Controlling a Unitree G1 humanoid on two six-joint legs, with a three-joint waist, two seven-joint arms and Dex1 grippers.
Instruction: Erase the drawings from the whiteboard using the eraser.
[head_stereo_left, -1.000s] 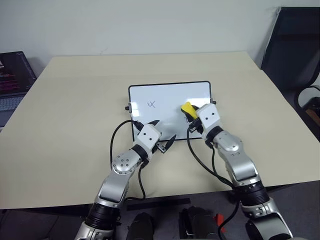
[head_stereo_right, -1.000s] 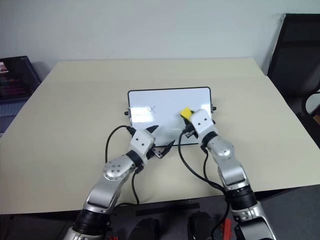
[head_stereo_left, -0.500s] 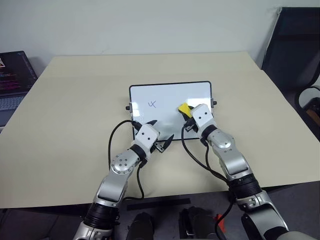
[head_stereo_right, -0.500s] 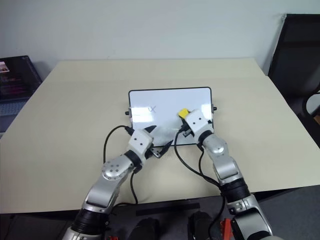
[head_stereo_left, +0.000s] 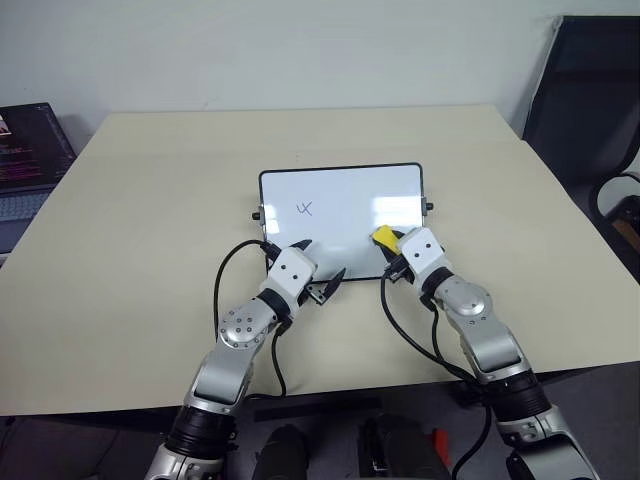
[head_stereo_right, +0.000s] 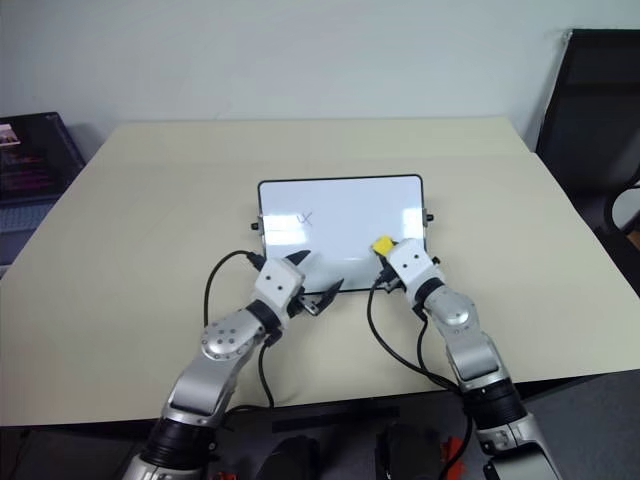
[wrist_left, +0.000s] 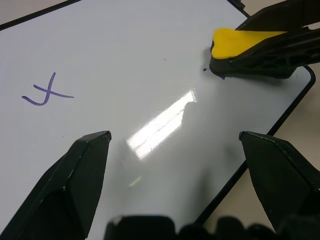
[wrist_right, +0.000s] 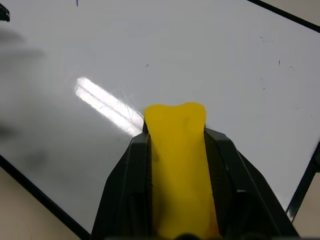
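My right gripper should sweep back toward the whiteboard's nearer side frame (head_stereo_left: 423, 216) before it crosses to the purple drawing, since a tiny dark smudge (wrist_left: 205, 69) shows beside the eraser.
The whiteboard (head_stereo_left: 340, 190) lies flat mid-table, black-framed. One purple drawing (head_stereo_left: 305, 208) like a small x sits on its left half; it also shows in the left wrist view as the drawing (wrist_left: 46, 93). My right gripper (head_stereo_left: 388, 240) is shut on the yellow eraser (head_stereo_left: 383, 236), held against the board's near right part. The eraser (wrist_right: 180, 165) sits clamped between both black fingers. A tiny dark smudge shows beside the eraser (wrist_left: 240, 42). My left gripper (head_stereo_left: 318, 263) hovers open at the board's near edge, with nothing between its fingers.
The beige table (head_stereo_left: 150, 200) has bare room all round the board. A laptop (head_stereo_left: 25, 160) sits at the far left edge. A black chair (head_stereo_left: 590, 110) stands past the table's right side. Black cables hang from both wrists near the board's front edge.
My right gripper has slid the eraser towards the board's near right corner, first a little left, then right and closer to me. The left gripper has stayed put.
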